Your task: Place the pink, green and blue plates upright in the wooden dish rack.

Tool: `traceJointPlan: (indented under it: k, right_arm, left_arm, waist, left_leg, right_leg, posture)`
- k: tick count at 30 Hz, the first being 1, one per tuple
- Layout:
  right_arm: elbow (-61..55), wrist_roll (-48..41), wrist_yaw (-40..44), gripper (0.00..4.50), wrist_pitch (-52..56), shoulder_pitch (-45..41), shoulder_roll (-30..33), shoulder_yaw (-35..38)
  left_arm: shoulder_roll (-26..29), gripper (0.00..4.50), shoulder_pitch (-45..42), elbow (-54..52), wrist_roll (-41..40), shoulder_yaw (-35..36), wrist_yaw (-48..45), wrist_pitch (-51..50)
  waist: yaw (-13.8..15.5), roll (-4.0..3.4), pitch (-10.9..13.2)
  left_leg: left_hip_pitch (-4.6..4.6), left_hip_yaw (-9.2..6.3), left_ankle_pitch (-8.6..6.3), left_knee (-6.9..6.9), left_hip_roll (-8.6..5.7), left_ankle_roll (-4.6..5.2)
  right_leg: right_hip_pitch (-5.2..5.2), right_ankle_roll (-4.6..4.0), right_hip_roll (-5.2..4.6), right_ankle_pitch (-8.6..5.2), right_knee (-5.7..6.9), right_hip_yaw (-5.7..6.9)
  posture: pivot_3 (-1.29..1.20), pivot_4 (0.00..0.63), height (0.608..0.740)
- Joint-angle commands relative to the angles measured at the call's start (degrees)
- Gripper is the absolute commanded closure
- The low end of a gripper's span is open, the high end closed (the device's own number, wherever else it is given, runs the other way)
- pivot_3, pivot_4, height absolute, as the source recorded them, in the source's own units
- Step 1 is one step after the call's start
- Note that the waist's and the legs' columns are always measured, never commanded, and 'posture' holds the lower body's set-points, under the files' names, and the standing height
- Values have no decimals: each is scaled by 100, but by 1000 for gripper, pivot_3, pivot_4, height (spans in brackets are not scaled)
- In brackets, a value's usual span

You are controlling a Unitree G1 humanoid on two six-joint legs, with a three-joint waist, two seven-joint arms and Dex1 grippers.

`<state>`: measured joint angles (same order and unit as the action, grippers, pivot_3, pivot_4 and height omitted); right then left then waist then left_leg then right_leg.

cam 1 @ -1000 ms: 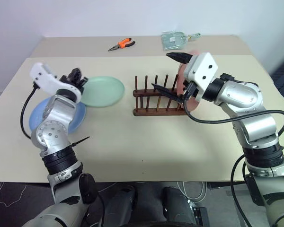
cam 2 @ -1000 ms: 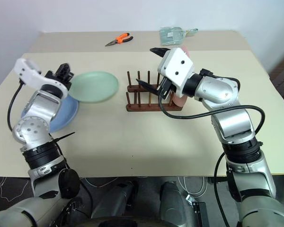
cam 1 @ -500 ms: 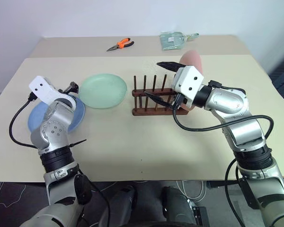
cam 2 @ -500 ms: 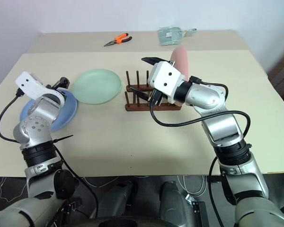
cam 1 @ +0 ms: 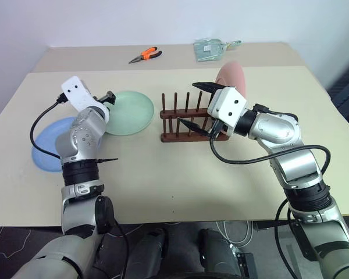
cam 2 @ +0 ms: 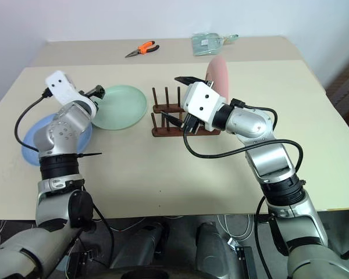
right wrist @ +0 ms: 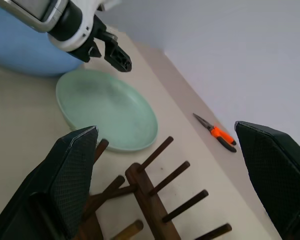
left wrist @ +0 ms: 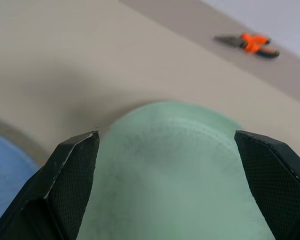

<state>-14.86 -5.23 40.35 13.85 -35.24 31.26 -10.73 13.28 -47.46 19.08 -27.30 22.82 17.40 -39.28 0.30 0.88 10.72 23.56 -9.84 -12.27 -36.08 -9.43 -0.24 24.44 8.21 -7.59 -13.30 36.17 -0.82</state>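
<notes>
My left gripper has one finger beyond the green plate's rim (left wrist: 109, 131) and the other above the plate's flat side, so it should go on going down until it closes on that rim (cam 2: 96, 120).
The green plate (cam 1: 129, 111) lies flat on the table, left of the wooden dish rack (cam 1: 183, 124). My left gripper (cam 1: 108, 99) is open at the plate's left rim, and in the left wrist view the green plate (left wrist: 175, 165) sits between the two spread fingers (left wrist: 75, 165). The blue plate (cam 1: 45, 152) lies further left, partly hidden by my left arm. The pink plate (cam 1: 231, 75) stands upright at the rack's right end. My right gripper (cam 1: 196, 106) is open and empty over the rack's right half, close beside the pink plate.
Orange pliers (cam 1: 145, 55) and a clear greenish dustpan (cam 1: 211, 48) lie on the far table behind. A black cable (cam 1: 38, 131) loops from my left wrist over the blue plate. Bare tabletop (cam 1: 180, 174) stretches in front of the rack.
My left gripper has opened and let go of the green plate's rim; the plate now lies flat. The left hand moved forward and down. The camera view shifted.
</notes>
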Motion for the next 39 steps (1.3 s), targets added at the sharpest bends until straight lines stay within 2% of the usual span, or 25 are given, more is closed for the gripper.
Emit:
traceJointPlan:
  k: [1,5,9,15,18,24,25,30,39]
  right_arm:
    - [-135,45,-18,0,-103,64,-38,73]
    - [-215,98,-35,0,-85,196,-2,119]
    - [-292,125,-41,0,-57,286,24,145]
    - [-329,157,-47,0,-18,307,-13,159]
    - [-297,169,-46,0,-27,278,-29,150]
    - [-268,171,-35,0,-53,261,-39,140]
    - [-256,175,-35,0,-58,251,-44,134]
    - [-194,202,-33,0,-64,183,-77,101]
    - [-234,219,-29,0,-61,196,-64,125]
  left_arm:
    - [164,71,-381,742,382,-71,-23,377]
    - [284,71,-605,1537,717,-82,17,785]
    - [305,71,-686,1791,846,-74,-36,1014]
    - [281,71,-764,2164,723,118,-32,665]
    - [197,943,-830,2205,456,458,166,481]
    - [112,4094,-837,2010,326,684,432,382]
    - [107,4447,-830,1978,327,679,452,358]
    - [56,4447,-748,1765,315,626,496,318]
    - [-41,4447,-402,765,533,356,261,1006]
  waist:
    - [6,0,0]
    - [3,1,0]
    - [-4,1,0]
    - [-7,1,0]
    - [-31,1,0]
    - [-63,2,-2]
    - [-67,3,-3]
    - [-98,3,-4]
    - [-98,4,-4]
  left_leg:
    - [0,0,0,-1,0,0]
    - [0,3,0,-2,0,0]
    - [0,4,0,-1,0,0]
    - [0,4,0,-3,0,1]
    - [0,5,0,-2,0,1]
    - [0,4,1,-5,1,0]
    - [0,4,1,-7,0,1]
    - [-2,4,1,-9,1,1]
    - [-2,6,2,-8,2,-1]
  right_leg:
    - [0,0,0,1,0,0]
    - [0,6,-1,7,-1,-2]
    - [0,6,-1,8,-1,-3]
    - [1,8,-1,10,0,-4]
    - [1,8,-1,10,0,-4]
    - [0,11,-1,12,3,-4]
    - [-1,12,-1,13,3,-4]
    - [-2,12,2,19,4,-5]
    - [0,11,2,19,3,-8]
  posture:
    - [0,150,739]
    - [0,150,739]
    - [0,150,739]
    - [0,150,739]
    - [0,150,739]
    - [0,150,739]
    - [0,150,739]
    - [0,150,739]
    - [0,150,739]
